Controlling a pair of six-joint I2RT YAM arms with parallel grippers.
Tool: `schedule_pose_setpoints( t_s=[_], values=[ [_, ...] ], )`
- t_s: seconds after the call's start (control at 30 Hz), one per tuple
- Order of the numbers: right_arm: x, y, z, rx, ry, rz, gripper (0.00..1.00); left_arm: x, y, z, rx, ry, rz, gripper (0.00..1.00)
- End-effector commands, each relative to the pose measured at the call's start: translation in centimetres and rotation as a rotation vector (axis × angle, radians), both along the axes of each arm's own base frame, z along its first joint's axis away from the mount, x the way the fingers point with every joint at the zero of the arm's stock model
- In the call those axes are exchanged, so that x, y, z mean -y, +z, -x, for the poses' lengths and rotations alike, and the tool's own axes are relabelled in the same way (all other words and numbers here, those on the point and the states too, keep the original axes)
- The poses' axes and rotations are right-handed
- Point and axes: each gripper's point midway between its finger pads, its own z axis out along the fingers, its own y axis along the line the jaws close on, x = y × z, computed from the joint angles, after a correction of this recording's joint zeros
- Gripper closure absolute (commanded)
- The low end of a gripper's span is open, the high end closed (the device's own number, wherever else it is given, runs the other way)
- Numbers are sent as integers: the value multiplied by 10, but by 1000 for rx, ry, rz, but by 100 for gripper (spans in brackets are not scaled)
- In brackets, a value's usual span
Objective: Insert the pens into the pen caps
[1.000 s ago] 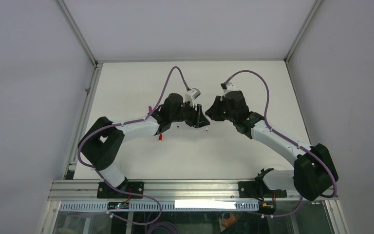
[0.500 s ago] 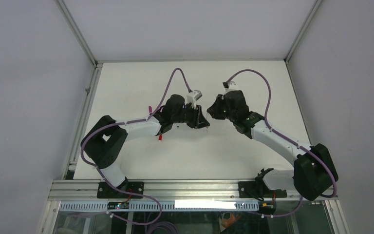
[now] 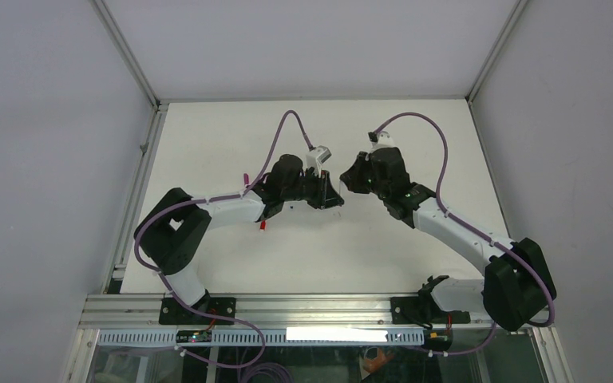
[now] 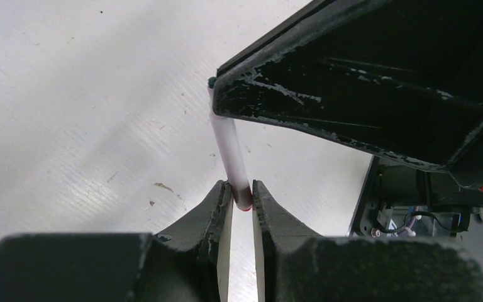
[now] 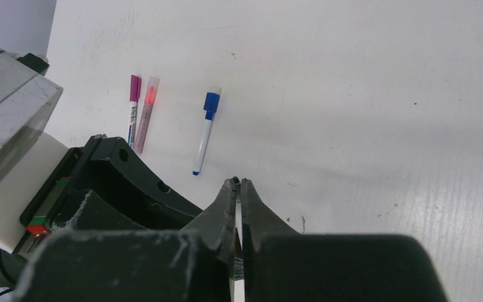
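I have the white pen's dark end point(image 4: 212, 82) covered with my right gripper, which should open, leave the pen in my left gripper and take the red cap point(image 3: 262, 226).
A white pen point(image 4: 229, 148) hangs above the table between my two grippers. In the left wrist view my left gripper point(image 4: 243, 190) pinches its reddish lower end. The pen's dark upper end disappears behind the black fingers point(image 4: 352, 82) of the other gripper. My right gripper point(image 5: 238, 182) is shut, with that dark end showing at its tips. From above, both grippers meet at mid-table, left gripper point(image 3: 335, 199) and right gripper point(image 3: 347, 186). A white pen point(image 5: 204, 135) with a blue pen cap point(image 5: 211, 102) lies on the table.
A magenta pen point(image 5: 133, 110) and a pale pink pen point(image 5: 146, 116) lie side by side, left of the blue-capped one. A small red cap point(image 3: 262, 226) rests on the table under the left arm. Purple cables arch over both wrists.
The left gripper's jaws have closed onto the white pen's reddish end. Both wrists shifted slightly to the right; the right gripper stayed shut.
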Motion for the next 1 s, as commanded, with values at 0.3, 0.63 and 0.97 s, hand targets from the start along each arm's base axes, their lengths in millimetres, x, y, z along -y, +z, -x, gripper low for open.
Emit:
schedule_pose_setpoints(
  t_s=[0.3, 0.63, 0.97],
  values=[
    [-9, 27, -6, 82, 11, -67, 63, 10, 6, 3, 20, -39, 34, 100],
    [-10, 21, -6, 66, 18, -52, 50, 10, 9, 3, 25, -41, 35, 100],
    [-16, 7, -2, 24, 56, -48, 61, 7, 10, 0, 42, -27, 16, 100]
  ],
)
